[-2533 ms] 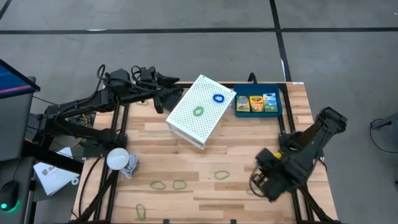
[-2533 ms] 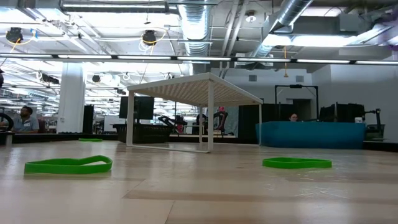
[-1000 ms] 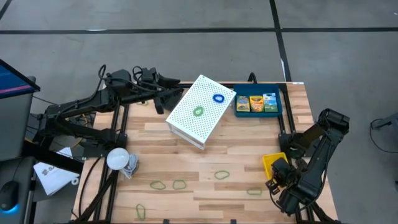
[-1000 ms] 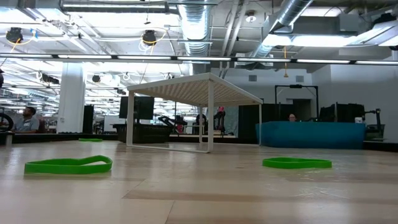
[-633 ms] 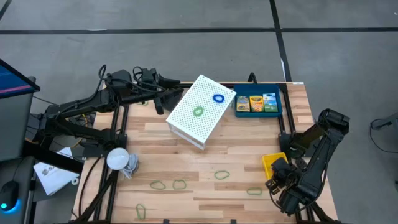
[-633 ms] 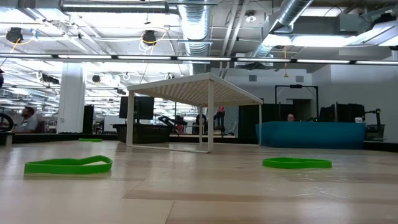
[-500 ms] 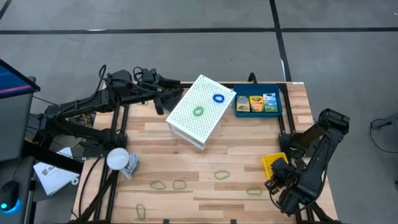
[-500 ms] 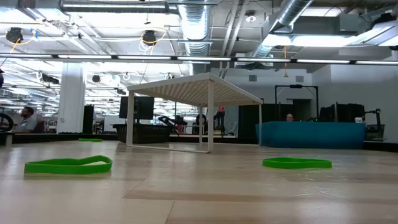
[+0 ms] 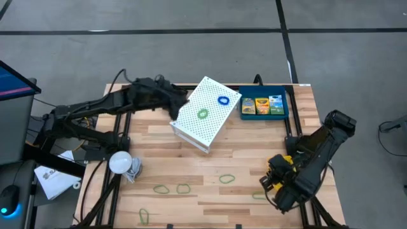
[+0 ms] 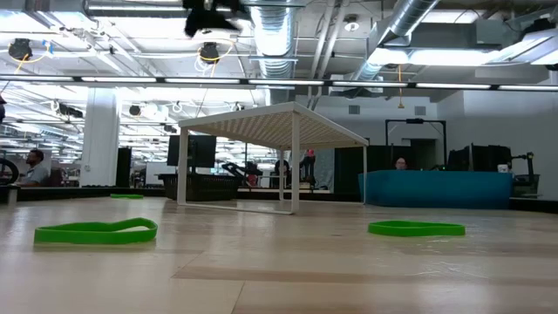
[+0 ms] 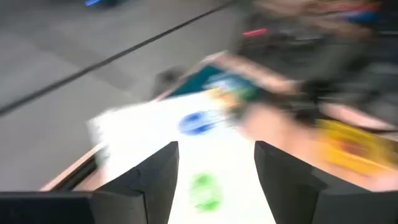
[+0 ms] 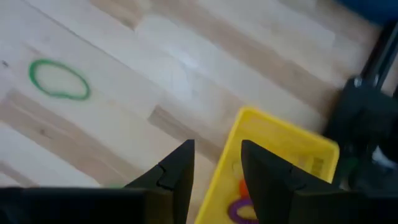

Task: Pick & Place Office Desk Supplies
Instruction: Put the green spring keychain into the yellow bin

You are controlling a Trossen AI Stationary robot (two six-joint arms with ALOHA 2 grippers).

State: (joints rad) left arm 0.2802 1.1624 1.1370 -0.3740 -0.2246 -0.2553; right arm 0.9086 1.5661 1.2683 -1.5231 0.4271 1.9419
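Observation:
The green band on the stand [image 9: 203, 114] is far from the yellow tray [image 12: 283, 143], so next my left gripper picks it up and passes it to my right gripper.
My right gripper [image 9: 275, 175] [image 12: 217, 149] hangs open over the yellow mesh tray [image 12: 280, 152] [image 9: 284, 160] at the near right, both fingers well above the tray's side wall. An orange band [image 12: 244, 186] and a purple band [image 12: 236, 211] lie in that tray. My left gripper [image 9: 180, 104] [image 11: 214, 162] is open and empty at the far-left side of the white perforated stand [image 9: 203, 114]. A blue band [image 9: 223, 100] and a green band [image 9: 202, 114] lie on top of the stand. The blue tray [image 9: 283, 95] holds three crayon packs [image 9: 262, 105]. My right gripper comes from above at a slant, with the yellow tray's side wall [image 12: 225, 148] well below its fingers. Neither finger touches the wall. The tray rests flat on the table.
Several green bands lie loose along the near part of the table [image 9: 163, 188] [image 9: 183, 187] [image 9: 226, 179] [image 9: 144, 215] [image 12: 59, 79]. A white round object [image 9: 121, 162] sits at the left edge. In the low view the stand's legs [image 10: 295, 166] rise mid-table, and people sit far behind.
My left gripper has dropped and turned in place by the white stand, still at its far-left side. My right gripper has moved toward the table's left, over the yellow tray, and now covers most of it in the high view.

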